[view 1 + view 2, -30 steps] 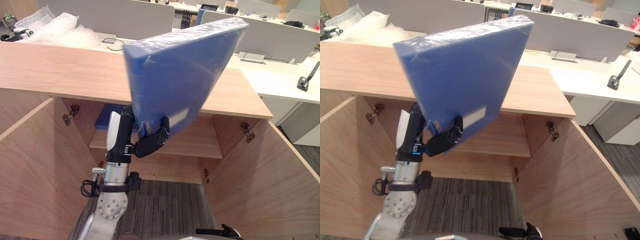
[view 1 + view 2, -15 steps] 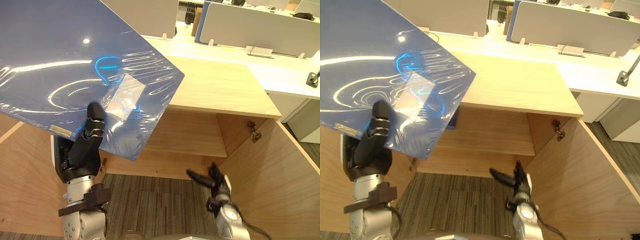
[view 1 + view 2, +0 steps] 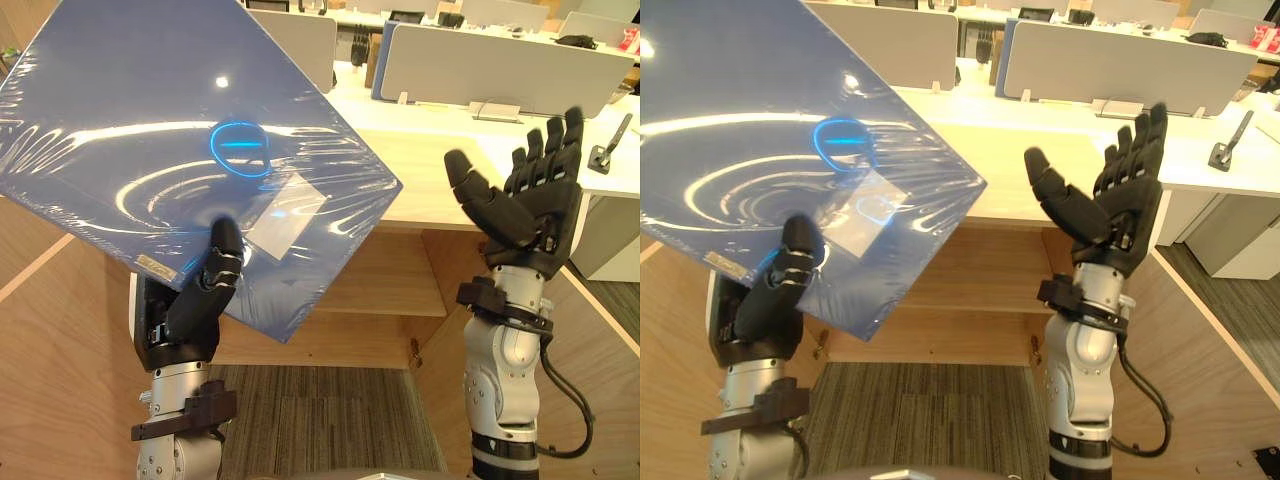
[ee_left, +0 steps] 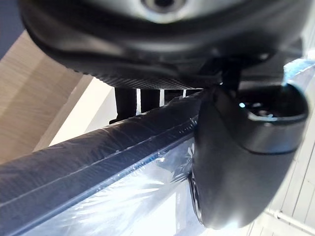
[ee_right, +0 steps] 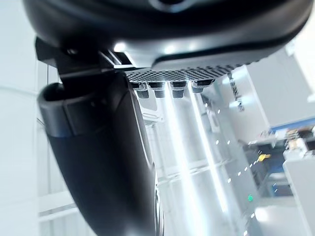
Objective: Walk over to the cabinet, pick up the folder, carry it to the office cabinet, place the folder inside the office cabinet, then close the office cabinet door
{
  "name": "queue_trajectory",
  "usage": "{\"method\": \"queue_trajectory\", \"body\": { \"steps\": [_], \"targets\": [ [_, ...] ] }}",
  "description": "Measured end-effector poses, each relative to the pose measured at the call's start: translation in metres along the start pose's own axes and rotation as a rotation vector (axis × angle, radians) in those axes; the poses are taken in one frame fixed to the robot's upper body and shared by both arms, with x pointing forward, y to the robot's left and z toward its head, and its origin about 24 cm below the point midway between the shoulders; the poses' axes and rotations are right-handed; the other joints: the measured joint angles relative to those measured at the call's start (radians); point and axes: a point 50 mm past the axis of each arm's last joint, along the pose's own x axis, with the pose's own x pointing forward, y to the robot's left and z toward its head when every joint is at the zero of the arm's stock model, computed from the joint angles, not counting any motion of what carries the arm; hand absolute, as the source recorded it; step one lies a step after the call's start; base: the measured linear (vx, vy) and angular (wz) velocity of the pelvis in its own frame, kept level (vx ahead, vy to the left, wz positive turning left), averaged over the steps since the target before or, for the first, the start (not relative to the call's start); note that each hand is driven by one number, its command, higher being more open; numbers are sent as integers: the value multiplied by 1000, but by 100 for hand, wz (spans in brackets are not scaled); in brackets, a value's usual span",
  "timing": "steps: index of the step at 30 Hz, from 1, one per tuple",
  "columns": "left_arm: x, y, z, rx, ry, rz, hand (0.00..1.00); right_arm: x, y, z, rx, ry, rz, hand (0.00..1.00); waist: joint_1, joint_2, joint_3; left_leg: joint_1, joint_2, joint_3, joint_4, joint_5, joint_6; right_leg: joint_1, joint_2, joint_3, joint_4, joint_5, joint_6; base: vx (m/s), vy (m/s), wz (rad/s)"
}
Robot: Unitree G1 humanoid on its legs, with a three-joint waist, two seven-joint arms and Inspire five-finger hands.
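Observation:
The blue folder (image 3: 190, 125) is held by a lower corner and keeps straight edges (image 3: 345, 264). It will swing over stiff and closed when I tilt it.
A large blue folder (image 3: 190, 150) wrapped in clear film is held up flat and tilted, in front of the open wooden cabinet (image 3: 440, 180). My left hand (image 3: 195, 305) is shut on its lower corner, thumb pressed on the front face; the left wrist view has the folder's edge (image 4: 98, 152) pinched under the thumb. My right hand (image 3: 525, 200) is raised to the right of the folder, palm facing left toward it, fingers pointing up, spread and straight, holding nothing and not touching the folder. Both cabinet doors (image 3: 70, 340) stand open, with a shelf (image 3: 380, 290) inside.
Behind the cabinet top runs a white desk (image 3: 600, 160) with grey partition screens (image 3: 480, 65) and a black desk item (image 3: 607, 155). The right door (image 3: 590, 380) swings out toward me. Grey carpet (image 3: 320, 430) lies in front of the cabinet.
My right hand has risen from low by the carpet to chest height beside the folder, fingers spread. The folder has tipped from upright toward flat and shifted left in my left hand.

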Motion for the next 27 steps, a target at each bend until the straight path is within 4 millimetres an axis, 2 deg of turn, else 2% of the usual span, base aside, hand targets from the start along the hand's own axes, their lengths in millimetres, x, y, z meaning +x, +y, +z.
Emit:
{"method": "queue_trajectory", "body": {
  "steps": [6, 9, 13, 15, 18, 21, 27],
  "targets": [
    [1, 3, 2, 138, -1, -73, 0, 26, 13, 10, 150, -49, 186, 100, 1, 13, -18, -8, 0, -2, 6, 1, 1, -6, 0, 0, 4, 0, 0, -11, -4, 0],
    [1, 5, 1, 170, 10, -87, 0, 37, 17, 7, 197, -30, 275, 100, 3, 14, -22, -12, 0, -2, 6, 1, 2, -8, 0, -1, 4, 0, 0, -11, -3, 0],
    [2, 6, 0, 232, 29, -134, 0, 49, 32, -6, 235, 70, 445, 100, 4, 13, -24, -15, 0, -2, 5, 2, 3, -12, 0, -1, 2, 1, 0, 0, 0, 0],
    [3, 4, 1, 262, 35, -182, 0, 51, 48, -20, 232, 172, 568, 100, 3, 11, -26, -19, 1, -1, 4, 2, 3, -17, 2, -1, -1, 5, -1, 0, 0, 0],
    [5, 2, 2, 326, 36, -252, 0, 47, 64, -32, 231, 309, 754, 100, 9, 2, -34, -28, 2, 0, 5, 4, 4, -26, 6, -1, -12, 12, -3, 0, 0, 0],
    [7, 7, 5, 386, 30, -257, 0, 50, 67, -34, 171, 388, 880, 100, 19, -11, -42, -35, 0, 0, 6, 4, 4, -25, 8, -3, -31, 25, 0, 0, 0, 0],
    [8, 9, 7, 428, 38, -283, 0, 54, 65, -35, 81, 470, 983, 100, 23, -28, -54, -38, -1, 2, 6, 5, 5, -16, 16, -2, -67, 48, 0, -2, 3, -1]
  ]
}}
